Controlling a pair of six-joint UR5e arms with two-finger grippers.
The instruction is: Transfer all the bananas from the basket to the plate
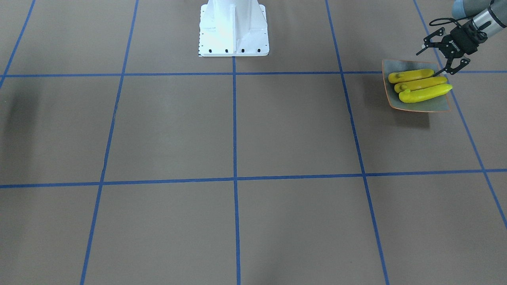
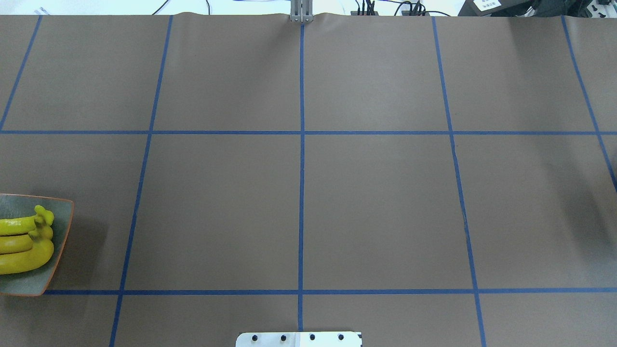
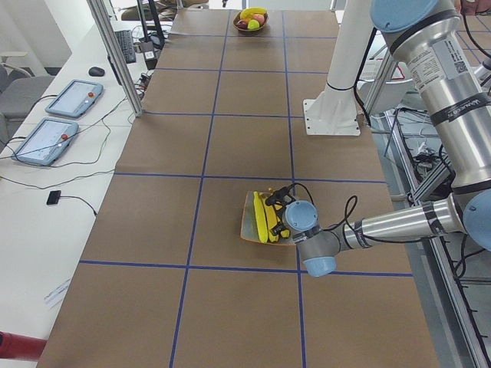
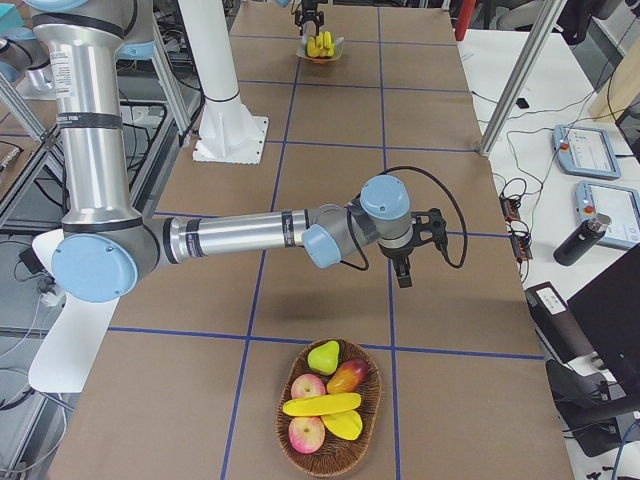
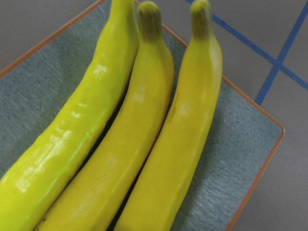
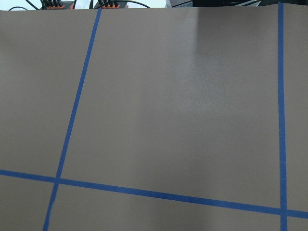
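Observation:
The banana in the basket lies beyond my left gripper's reach, so my right gripper should lift the banana out and meet my left gripper midway.
Three yellow bananas (image 1: 420, 84) lie side by side on the grey-green plate (image 1: 431, 105) with its orange rim, at the table's left end. They also show in the overhead view (image 2: 19, 243) on the plate (image 2: 29, 284). My left gripper (image 1: 434, 61) is open and empty just above the plate's back edge. The left wrist view looks close down on the bananas (image 5: 139, 144) and plate (image 5: 231, 159). One more banana (image 4: 320, 405) lies in the woven basket (image 4: 375, 395) at the right end. My right gripper (image 4: 405, 258) hovers over bare table short of the basket. It is open.
The basket also holds apples (image 4: 307, 386), a pear (image 4: 323, 356) and other fruit. The white robot base (image 1: 233, 29) stands at the middle of the table's robot side. Blue tape lines cross the brown table (image 2: 376, 207).

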